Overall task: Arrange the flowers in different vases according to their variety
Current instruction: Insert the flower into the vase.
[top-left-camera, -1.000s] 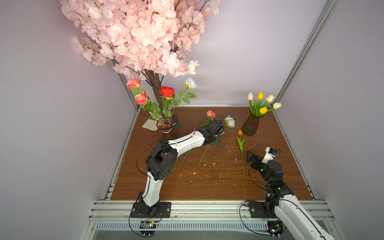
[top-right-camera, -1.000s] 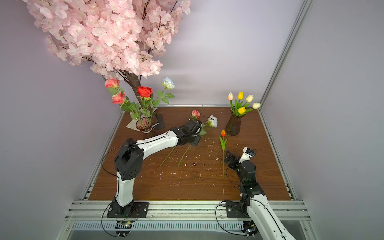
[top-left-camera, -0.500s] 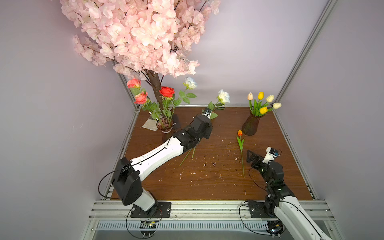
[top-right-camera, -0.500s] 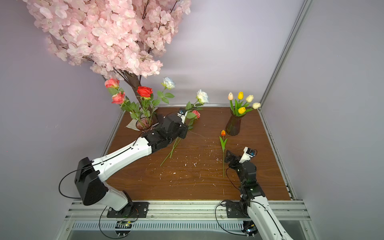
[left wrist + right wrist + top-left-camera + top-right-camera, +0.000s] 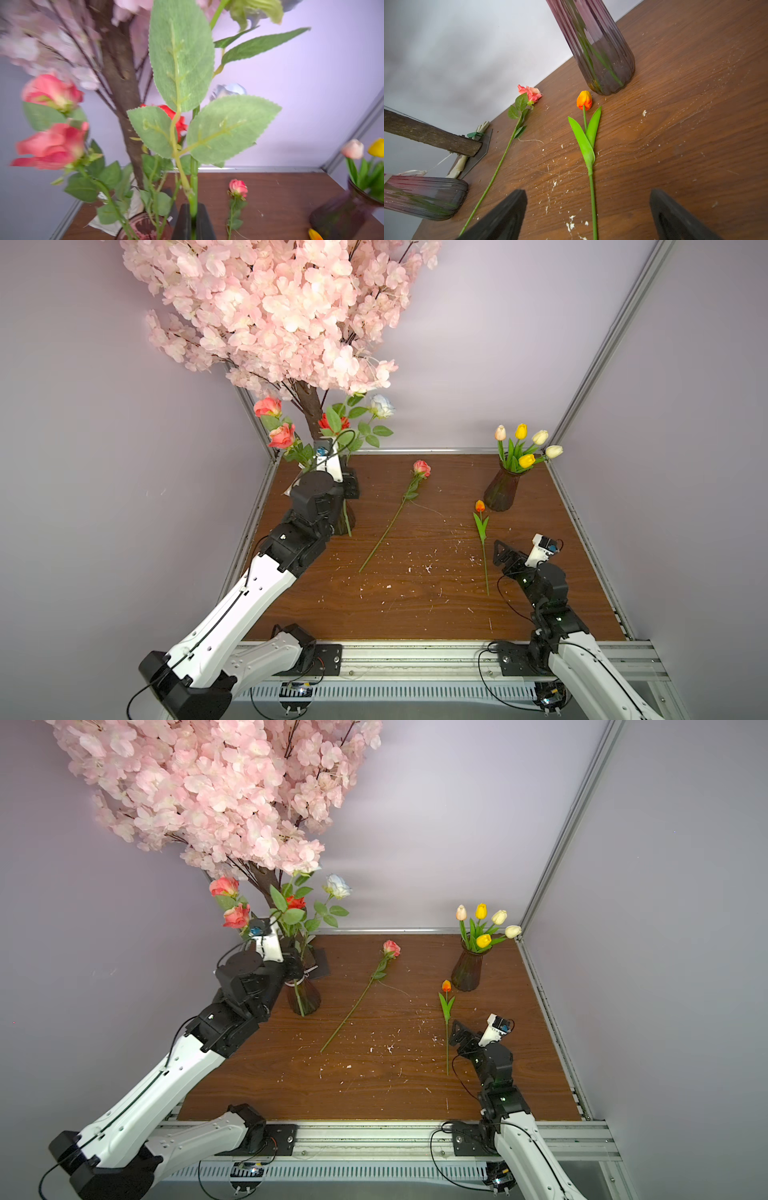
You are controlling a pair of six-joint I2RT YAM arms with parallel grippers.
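Note:
Next, my left gripper moves back, lifts the rose and goes in through the vase's opening (image 5: 144, 226), because the white rose's lower stem end (image 5: 301, 1008) is hanging outside the vase's glass.
My left gripper (image 5: 193, 216) is shut on the green stem of a white rose (image 5: 257, 8) and holds it upright, right beside the mouth of the left vase (image 5: 307, 998). That vase holds pink, red and white roses (image 5: 381, 405). The held stem's lower end hangs at the vase's side, and I cannot tell if it is inside. A pink rose (image 5: 422, 468) lies mid-table. An orange tulip (image 5: 480, 506) lies in front of the right vase (image 5: 503, 489), which holds several tulips. My right gripper (image 5: 588, 193) is open, low over the tulip's stem.
The big pink blossom tree (image 5: 270, 310) overhangs the back left corner, with its trunk just behind the left vase. White crumbs are scattered over the wooden table (image 5: 415, 605). Metal rails and grey walls close in the sides and back.
The left arm has lifted the white rose off the middle of the table and swung it left to the left vase. The right arm has not moved.

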